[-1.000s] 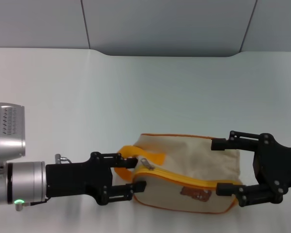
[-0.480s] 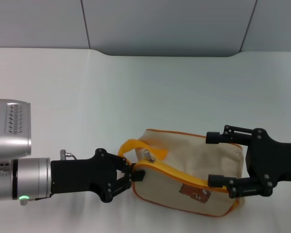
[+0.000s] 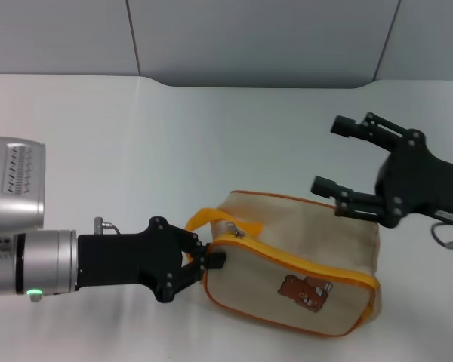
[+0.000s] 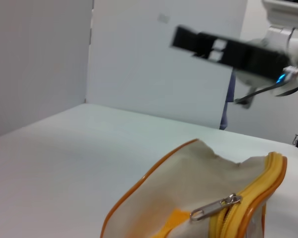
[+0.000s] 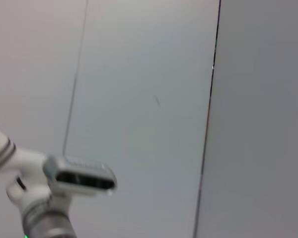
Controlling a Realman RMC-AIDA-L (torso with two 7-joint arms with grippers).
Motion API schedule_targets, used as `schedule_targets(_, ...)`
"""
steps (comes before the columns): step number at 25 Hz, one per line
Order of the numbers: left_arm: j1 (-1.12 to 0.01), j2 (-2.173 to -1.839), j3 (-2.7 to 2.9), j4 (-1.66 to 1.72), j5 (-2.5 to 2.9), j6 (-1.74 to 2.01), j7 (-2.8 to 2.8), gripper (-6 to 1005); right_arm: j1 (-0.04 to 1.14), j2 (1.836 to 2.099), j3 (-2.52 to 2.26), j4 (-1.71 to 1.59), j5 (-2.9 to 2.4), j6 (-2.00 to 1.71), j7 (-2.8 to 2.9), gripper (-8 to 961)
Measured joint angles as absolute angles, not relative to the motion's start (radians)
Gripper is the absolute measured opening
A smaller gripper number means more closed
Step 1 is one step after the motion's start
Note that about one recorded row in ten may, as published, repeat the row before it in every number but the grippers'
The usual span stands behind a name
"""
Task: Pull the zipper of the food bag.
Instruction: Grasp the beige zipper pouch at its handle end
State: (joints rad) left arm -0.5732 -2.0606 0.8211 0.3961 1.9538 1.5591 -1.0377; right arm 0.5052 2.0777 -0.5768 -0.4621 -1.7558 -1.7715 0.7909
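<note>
My left gripper pinches the food bag's end beside the zipper, so my right gripper should grab the silver pull tab and pull it toward the other end.
The beige food bag lies on the white table near the front, bear print facing up. Its orange-yellow zipper runs along the top edge, and the silver pull tab lies at the left end beside the orange loop handle. My left gripper is shut, pinching the bag's left end just below the tab. My right gripper is open and empty, raised above the bag's far right side, not touching it. The left wrist view shows the bag, zipper and tab close up.
The white table stretches back to a grey wall. The left wrist view shows the right gripper far off. The right wrist view shows only the wall and my left arm's silver wrist.
My right gripper, already open, has moved away from over the bag's right end and risen up and back. My left gripper has closed on the bag's left end. The bag has rolled, bear print now facing the front.
</note>
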Motion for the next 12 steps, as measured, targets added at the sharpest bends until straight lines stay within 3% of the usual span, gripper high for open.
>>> schedule_targets(6, -0.595, -2.037, 0.812, 0.411, 1.953, 1.6, -1.039, 64, 0.548, 2.081, -0.589, -0.4, -1.76, -1.673, 0.604, 840)
schedule_targets(12, -0.607, -2.035, 0.796, 0.449, 1.952, 1.607, -1.051, 61, 0.555, 2.083, -0.657, -0.386, -1.772, -1.65, 0.544, 831)
